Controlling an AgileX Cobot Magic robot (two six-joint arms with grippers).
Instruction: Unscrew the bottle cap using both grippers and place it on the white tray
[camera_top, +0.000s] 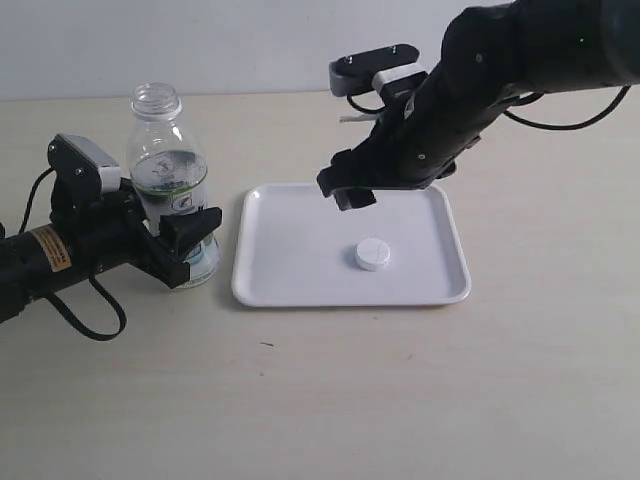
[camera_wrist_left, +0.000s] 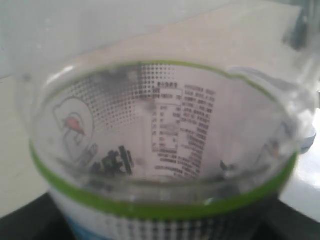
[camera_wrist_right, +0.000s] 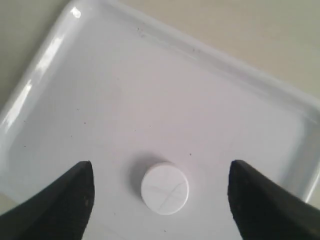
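The white bottle cap (camera_top: 373, 254) lies flat in the white tray, so my right gripper should go on backing away until clear of the tray before it closes empty.
The white bottle cap (camera_top: 371, 254) (camera_wrist_right: 165, 188) lies flat on the white tray (camera_top: 290, 270) (camera_wrist_right: 100, 100), near its middle. Above the tray's far side hangs my right gripper (camera_top: 345, 190) (camera_wrist_right: 160, 195), open, its two black fingers wide apart, higher than the cap and not touching it. The clear bottle (camera_top: 168, 170) (camera_wrist_left: 170, 150) stands upright at the left with its neck uncapped. My left gripper (camera_top: 175, 240) is shut on the bottle's lower body. The left wrist view is filled by the green-rimmed label, and that gripper's fingertips are hidden there.
The tray sits mid-table, just right of the bottle. The left arm (camera_top: 50, 260) with its yellow label and black cable lies along the table's left side. The right arm (camera_top: 520, 70) comes in from the upper right.
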